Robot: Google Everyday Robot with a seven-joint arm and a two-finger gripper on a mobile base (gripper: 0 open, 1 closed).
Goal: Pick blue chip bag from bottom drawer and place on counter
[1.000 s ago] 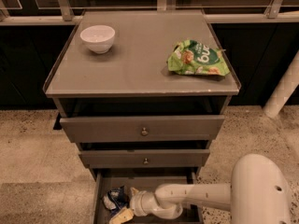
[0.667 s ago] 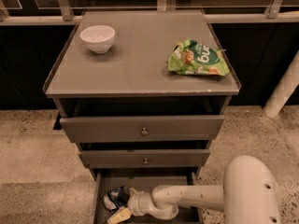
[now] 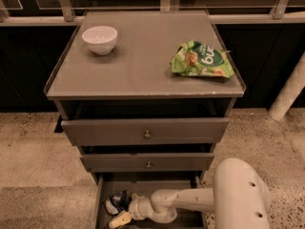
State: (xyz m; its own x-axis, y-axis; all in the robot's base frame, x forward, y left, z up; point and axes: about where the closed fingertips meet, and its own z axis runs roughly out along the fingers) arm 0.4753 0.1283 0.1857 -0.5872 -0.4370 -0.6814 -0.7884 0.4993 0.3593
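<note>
The drawer's plain dark bottom (image 3: 160, 182) can be seen next to the blue chip bag (image 3: 115, 202), so I expect the bottom drawer to be empty underneath when I lift the bag out.
The bottom drawer (image 3: 103, 194) is pulled open at the foot of the grey cabinet. The blue chip bag (image 3: 116, 202), dark with white patches, lies in its left part. My white arm reaches in from the right, and my gripper (image 3: 119, 218) sits low inside the drawer, just below and beside the bag. A pale fingertip (image 3: 117, 220) shows near the bag. The counter (image 3: 143, 61) spreads above the drawers, grey with a thin raised rim.
A white bowl (image 3: 100, 38) stands at the counter's back left. A bright green snack bag (image 3: 201, 61) lies at its right. Two shallower drawers (image 3: 145, 130) with round knobs stick out slightly above the bottom one. A white pipe (image 3: 288, 94) leans at right.
My arm and gripper have shifted slightly to the left within the bottom drawer, staying beside the blue chip bag. Nothing on the counter has moved.
</note>
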